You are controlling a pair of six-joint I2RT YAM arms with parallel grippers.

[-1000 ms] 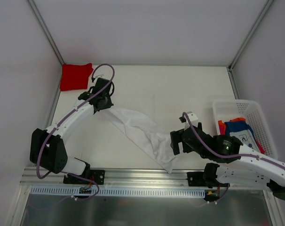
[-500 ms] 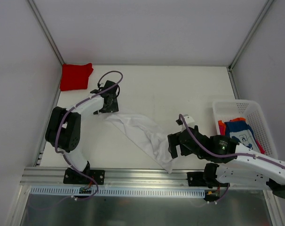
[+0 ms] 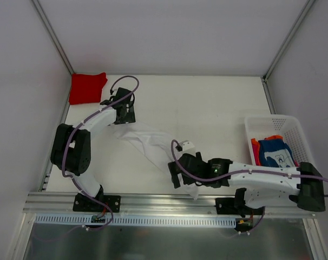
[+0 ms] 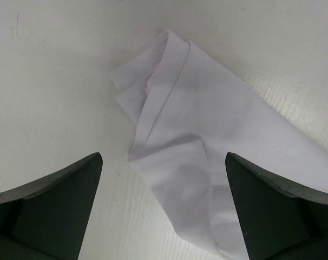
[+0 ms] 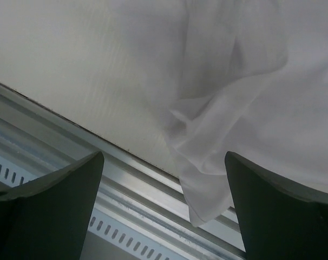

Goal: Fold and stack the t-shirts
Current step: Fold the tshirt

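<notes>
The white t-shirt's far corner (image 4: 172, 165) is folded over, so my right gripper should first grip the t-shirt's bunched near end (image 5: 199, 130) before my left gripper unfolds that corner.
A white t-shirt (image 3: 150, 143) lies rumpled in a diagonal band across the table, its near end hanging over the front edge (image 5: 207, 206). My left gripper (image 3: 122, 115) hovers open over its far, folded-over corner (image 4: 169, 92), holding nothing (image 4: 163, 162). Over the near end of that shirt my right gripper (image 3: 176, 174) is open and empty too (image 5: 164, 160). A folded red t-shirt (image 3: 87, 88) rests in the far left corner. The blue t-shirt with white print (image 3: 276, 153) and an orange-red one (image 3: 255, 146) lie in the basket.
A white mesh basket (image 3: 272, 120) stands at the right edge of the table. An aluminium rail (image 5: 99, 189) runs along the front edge under the hanging cloth. Metal frame posts rise at both far corners.
My left gripper has opened and let go of the white t-shirt's far corner, which now lies on the table. My right arm has swung left over the shirt's near end.
</notes>
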